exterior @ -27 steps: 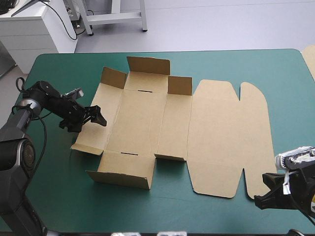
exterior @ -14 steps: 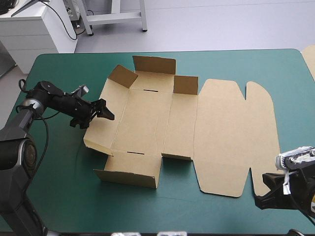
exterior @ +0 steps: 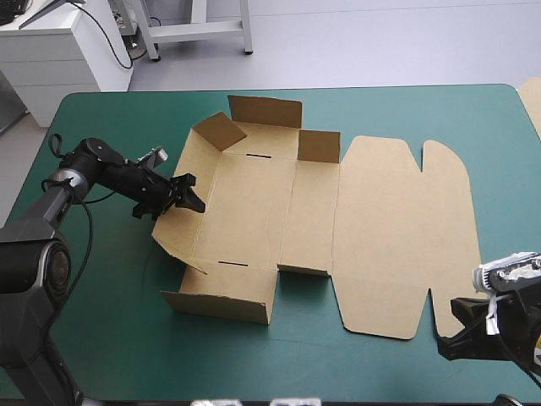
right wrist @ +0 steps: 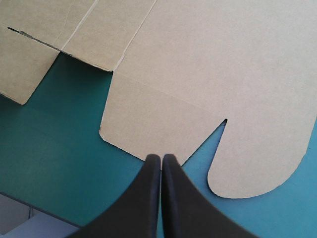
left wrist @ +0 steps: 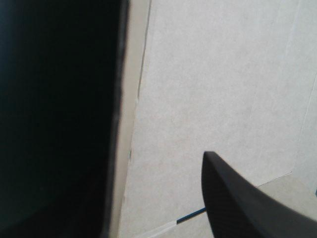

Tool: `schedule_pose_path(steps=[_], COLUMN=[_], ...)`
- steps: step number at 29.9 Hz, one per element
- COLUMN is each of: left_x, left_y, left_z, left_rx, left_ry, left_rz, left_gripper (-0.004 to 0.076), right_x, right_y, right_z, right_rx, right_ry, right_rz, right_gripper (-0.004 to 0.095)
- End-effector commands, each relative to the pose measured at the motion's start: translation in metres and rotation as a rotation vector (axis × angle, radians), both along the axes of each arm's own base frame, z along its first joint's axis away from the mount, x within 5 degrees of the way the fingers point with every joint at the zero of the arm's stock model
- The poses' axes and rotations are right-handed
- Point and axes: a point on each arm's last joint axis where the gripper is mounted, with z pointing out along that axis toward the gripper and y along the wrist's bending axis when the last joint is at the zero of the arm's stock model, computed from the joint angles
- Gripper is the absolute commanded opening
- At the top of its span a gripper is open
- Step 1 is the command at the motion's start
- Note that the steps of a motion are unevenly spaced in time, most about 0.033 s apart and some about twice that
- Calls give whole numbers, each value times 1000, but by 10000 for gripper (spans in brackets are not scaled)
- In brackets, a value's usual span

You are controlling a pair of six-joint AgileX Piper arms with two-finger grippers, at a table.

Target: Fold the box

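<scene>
The lid panel (exterior: 393,233) will get dragged along when I pull the box's tilted side, because creases (exterior: 336,211) join the tilted side to the base and lid panel.
The brown box (exterior: 254,211) lies mid-table as a cut sheet, its lid panel (exterior: 389,237) flat toward the right. The far wall (exterior: 264,111) and near wall (exterior: 221,302) stand partly raised. My left gripper (exterior: 189,195) is open, its black fingers spread against the tilted left wall (exterior: 175,235). In the left wrist view one finger (left wrist: 237,203) rises before brown board (left wrist: 223,74), with a dark mass beside it. My right gripper (exterior: 450,337) is shut near the table's front right corner, off the board. Its arch (right wrist: 162,157) points at the lid's notched edge (right wrist: 198,64).
Bare teal-green cover (exterior: 110,296) runs along the front and the left of the box. A pale brown edge of more board (exterior: 532,97) shows past the table's far right corner.
My left gripper has moved right and pushed the box's left wall up steeper. The whole box slid a little to the right earlier. The right arm has not moved.
</scene>
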Motion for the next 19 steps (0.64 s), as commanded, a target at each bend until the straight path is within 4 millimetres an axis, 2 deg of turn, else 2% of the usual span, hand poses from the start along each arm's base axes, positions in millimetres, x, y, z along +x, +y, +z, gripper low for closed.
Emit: schedule_pose_path(steps=[1, 4, 5, 12, 15, 19], left_x=[-14, -17, -18, -22, -24, -20], left_y=[-6, -6, -6, 3, 8, 10], left_z=[36, 43, 44, 40, 48, 66], left_rx=[-48, -46, -39, 98, 169, 357], left_ry=[-27, -58, -80, -77, -127, -215], left_rz=[-58, -72, -96, -145, -193, -286], left_gripper=[265, 36, -5, -6, -8, -8], right_x=[2, 2, 2, 2, 2, 2], right_y=[0, 0, 0, 0, 0, 0], right_z=[7, 7, 7, 7, 7, 8], right_rx=[14, 14, 14, 14, 14, 17], right_ry=[-40, -40, -40, -40, -40, -45], right_rz=[-5, -5, -5, -5, -5, -4], right_gripper=[-2, -2, -2, -2, -2, -2])
